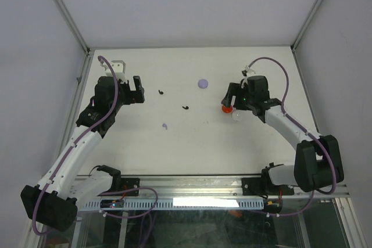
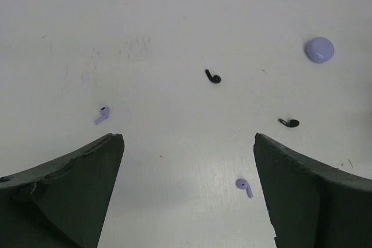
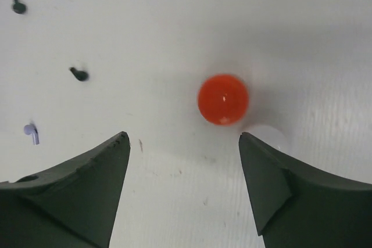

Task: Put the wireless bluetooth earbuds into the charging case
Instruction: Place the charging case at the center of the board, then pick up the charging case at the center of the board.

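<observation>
My open right gripper should go on heading for the lilac round case (image 1: 203,83), which lies clear of the red charging case, before the fingers close around its sides.
Several earbuds lie loose on the white table. Two are black (image 1: 160,92) (image 1: 185,107), and the left wrist view shows them as hooks (image 2: 214,77) (image 2: 289,122). Two lilac earbuds (image 2: 102,114) (image 2: 244,186) lie nearer my left gripper (image 2: 189,143) (image 1: 138,90), which is open and holds nothing. A closed round red charging case (image 3: 223,99) (image 1: 225,108) sits just beyond the fingertips of my right gripper (image 3: 183,137) (image 1: 228,98), which is open and empty. A white round case (image 3: 268,136) beside it is partly hidden by the right finger.
A lilac round case (image 1: 202,83) (image 2: 319,49) lies further back near the table's middle. A lilac earbud (image 1: 165,126) (image 3: 31,133) lies toward the front centre. White walls enclose the table on three sides.
</observation>
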